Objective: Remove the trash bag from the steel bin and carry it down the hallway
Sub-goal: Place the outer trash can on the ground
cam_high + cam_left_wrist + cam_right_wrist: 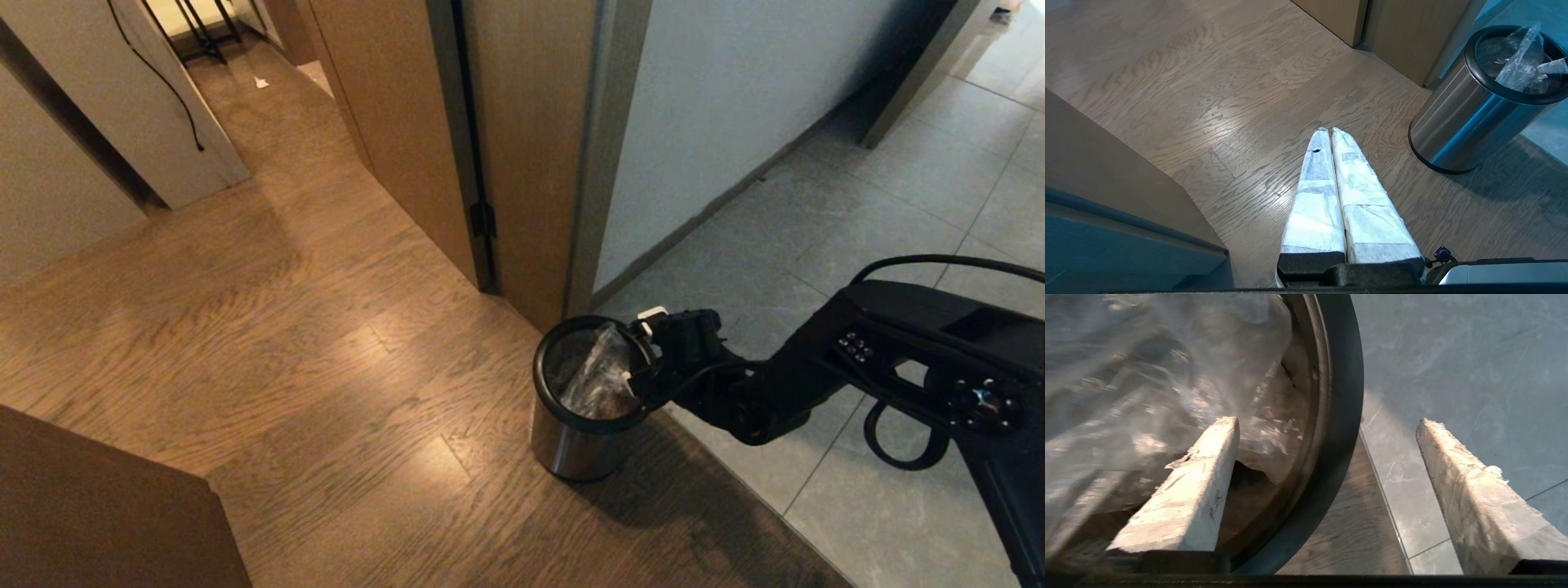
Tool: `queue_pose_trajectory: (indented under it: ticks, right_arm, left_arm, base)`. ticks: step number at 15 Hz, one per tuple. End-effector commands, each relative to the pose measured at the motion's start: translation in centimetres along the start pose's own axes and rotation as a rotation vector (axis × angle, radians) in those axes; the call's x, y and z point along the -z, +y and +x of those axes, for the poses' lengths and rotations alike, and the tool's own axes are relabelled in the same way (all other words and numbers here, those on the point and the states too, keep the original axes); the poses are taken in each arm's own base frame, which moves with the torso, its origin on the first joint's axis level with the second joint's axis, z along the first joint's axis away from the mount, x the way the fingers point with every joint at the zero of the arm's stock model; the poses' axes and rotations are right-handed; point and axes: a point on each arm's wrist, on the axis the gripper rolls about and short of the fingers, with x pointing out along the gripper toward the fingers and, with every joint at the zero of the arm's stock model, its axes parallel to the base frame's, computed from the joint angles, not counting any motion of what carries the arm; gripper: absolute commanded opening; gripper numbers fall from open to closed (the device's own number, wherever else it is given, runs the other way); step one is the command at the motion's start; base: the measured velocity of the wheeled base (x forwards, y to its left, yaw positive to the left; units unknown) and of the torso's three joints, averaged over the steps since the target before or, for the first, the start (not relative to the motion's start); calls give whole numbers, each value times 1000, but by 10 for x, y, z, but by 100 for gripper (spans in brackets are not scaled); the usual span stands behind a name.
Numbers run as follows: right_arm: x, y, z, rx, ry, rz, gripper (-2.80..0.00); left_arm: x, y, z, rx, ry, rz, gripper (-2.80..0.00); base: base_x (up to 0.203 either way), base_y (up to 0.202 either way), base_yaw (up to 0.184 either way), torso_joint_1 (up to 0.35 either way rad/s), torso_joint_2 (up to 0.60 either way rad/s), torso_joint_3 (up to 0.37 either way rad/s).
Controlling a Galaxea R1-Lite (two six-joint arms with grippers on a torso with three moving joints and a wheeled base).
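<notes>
The trash bag is tucked inside the rim (599, 380), so the steel bin's black rim (541, 374) should come off with a steel sleeve and leave the trash bag behind when I lift the rim.
The steel bin (575, 445) stands on the wood floor by a door frame, and its black rim (1343, 396) is close under my right wrist. The clear, crinkly trash bag (600, 371) sits inside it, with its top poking above the rim. My right gripper (641, 347) is open and straddles the rim's right side. One finger (1200, 490) is inside the bin against the bag (1147, 396) and the other (1470, 498) is outside over the tiles. My left gripper (1329, 130) hangs shut and empty above the wood floor, left of the bin (1470, 118).
The wooden door and frame (531, 163) stand just behind the bin. Grey hallway tiles (857, 220) begin at the bin's right side. A wood-floored passage (269, 122) runs off to the upper left, and a brown cabinet corner (106, 514) sits at the near left.
</notes>
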Motion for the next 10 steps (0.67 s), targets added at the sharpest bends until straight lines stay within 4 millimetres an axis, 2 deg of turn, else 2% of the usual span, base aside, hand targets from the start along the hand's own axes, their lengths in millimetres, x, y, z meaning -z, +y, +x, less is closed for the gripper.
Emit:
queue_pose_trajectory:
  ticks: [1,6,10]
  right_arm:
    - [4,0,6,7,5,0,0]
    - [-4,-6,14,24,-17,7,0]
    - [2,-8,28,38,-18,-1,0]
  left_arm:
    - [0,0,0,-1,0,0,-280]
    - [0,0,0,-1,0,0,-280]
    - [0,0,0,0,0,0,-280]
  base:
    - [0,0,0,0,0,0]
    - [0,0,0,0,0,0]
    - [0,0,0,0,0,0]
